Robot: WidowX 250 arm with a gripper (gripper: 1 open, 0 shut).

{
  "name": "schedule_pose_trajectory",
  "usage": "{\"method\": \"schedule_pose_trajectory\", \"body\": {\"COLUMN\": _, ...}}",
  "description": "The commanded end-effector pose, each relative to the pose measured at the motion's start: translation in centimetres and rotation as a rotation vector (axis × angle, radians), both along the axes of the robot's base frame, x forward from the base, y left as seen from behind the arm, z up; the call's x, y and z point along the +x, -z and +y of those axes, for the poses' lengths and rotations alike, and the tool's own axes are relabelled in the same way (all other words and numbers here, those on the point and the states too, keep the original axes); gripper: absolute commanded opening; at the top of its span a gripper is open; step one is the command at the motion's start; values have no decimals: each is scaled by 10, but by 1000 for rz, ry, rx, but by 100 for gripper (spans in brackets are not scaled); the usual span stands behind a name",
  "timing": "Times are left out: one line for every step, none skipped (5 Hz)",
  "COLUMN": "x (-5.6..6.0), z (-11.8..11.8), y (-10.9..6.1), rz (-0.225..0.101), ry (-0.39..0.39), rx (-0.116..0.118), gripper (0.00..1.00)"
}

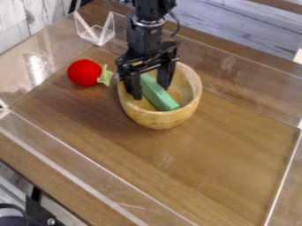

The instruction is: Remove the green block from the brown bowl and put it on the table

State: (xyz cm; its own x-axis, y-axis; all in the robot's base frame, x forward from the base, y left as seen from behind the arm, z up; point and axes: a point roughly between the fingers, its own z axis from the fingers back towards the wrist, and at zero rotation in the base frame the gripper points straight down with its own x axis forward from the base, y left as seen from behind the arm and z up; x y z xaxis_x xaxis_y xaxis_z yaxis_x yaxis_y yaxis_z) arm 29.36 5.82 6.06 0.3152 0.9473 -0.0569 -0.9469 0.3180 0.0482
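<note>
My open fingers are on both sides of the green block (157, 92) across its narrow width, so I should keep moving my gripper down into the brown bowl (178, 86) until the fingers close around the block.
The brown bowl (177, 113) sits near the middle of the table (177, 168). Inside it lies the green block (162, 96), slanting from upper left to lower right. My gripper (150, 82) hangs straight down over the bowl's left half, open, with one dark finger (130, 85) at the block's left side and the other (172, 76) to its right. The fingers straddle the block's upper end and reach down into the bowl. I cannot tell whether they touch the block.
A red ball (83, 72) with a small green piece (104, 78) lies left of the bowl. A clear plastic stand (94, 29) is at the back left. Clear plastic walls (118, 190) edge the table.
</note>
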Motion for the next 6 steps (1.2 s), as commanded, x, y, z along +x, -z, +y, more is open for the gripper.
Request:
{"method": "schedule_pose_trajectory", "body": {"x": 8, "z": 16, "y": -8, "rz": -55, "ry": 20, "rx": -5, "gripper": 100}}
{"method": "schedule_pose_trajectory", "body": {"x": 8, "z": 24, "y": -3, "rz": -56, "ry": 54, "rx": -12, "gripper": 100}}
{"method": "schedule_pose_trajectory", "body": {"x": 9, "z": 31, "y": 4, "rz": -53, "ry": 91, "rx": -15, "gripper": 100}}
{"method": "schedule_pose_trajectory", "body": {"x": 8, "z": 39, "y": 11, "rz": -53, "ry": 89, "rx": -21, "gripper": 100}}
{"method": "schedule_pose_trajectory", "body": {"x": 8, "z": 46, "y": 18, "rz": -55, "ry": 82, "rx": -25, "gripper": 100}}
{"method": "schedule_pose_trajectory", "body": {"x": 8, "z": 31, "y": 23, "rz": -54, "ry": 100, "rx": -24, "gripper": 0}}
